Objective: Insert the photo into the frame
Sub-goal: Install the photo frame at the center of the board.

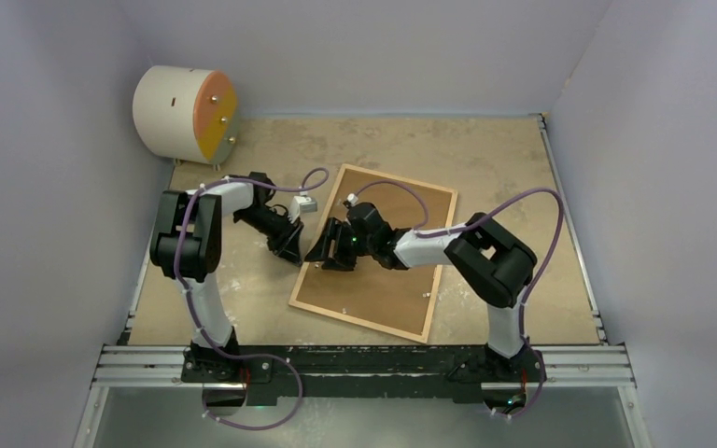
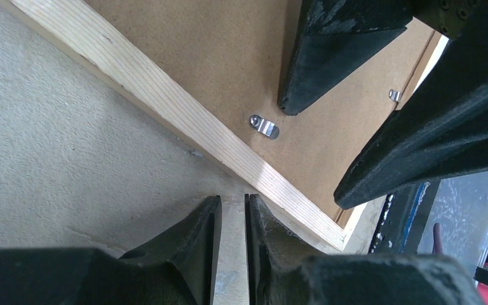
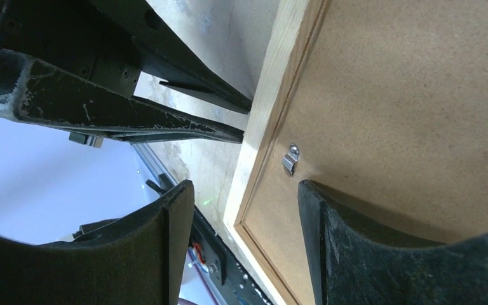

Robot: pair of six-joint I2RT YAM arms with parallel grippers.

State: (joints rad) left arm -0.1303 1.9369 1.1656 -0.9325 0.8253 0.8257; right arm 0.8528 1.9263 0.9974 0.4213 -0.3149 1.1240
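Note:
The metal clip (image 2: 264, 126) lies along the rail but is short of it, so next my left gripper steadies the rail's outer side (image 2: 234, 178) while my right gripper turns the clip.
The light-wood frame (image 1: 401, 178) lies face down and askew in the middle of the table. The brown backing sheet (image 1: 392, 280) fills it, and the photo is hidden. My left gripper (image 1: 291, 252) hovers over bare table just outside the frame's left rail (image 2: 165, 95). Its jaws (image 2: 233, 198) stand a narrow slit apart with only table showing between them. My right gripper (image 1: 327, 254) is open and straddles that same rail (image 3: 264, 127): one finger is over the table, the other over the backing beside a small metal clip (image 3: 290, 159). The two grippers face each other closely.
A cream drum with an orange face (image 1: 185, 112) lies at the back left corner. The arms' metal rail (image 1: 364, 359) runs along the near edge. Grey walls close in the left, back and right sides. Another metal clip (image 2: 394, 95) sits on the frame's near rail.

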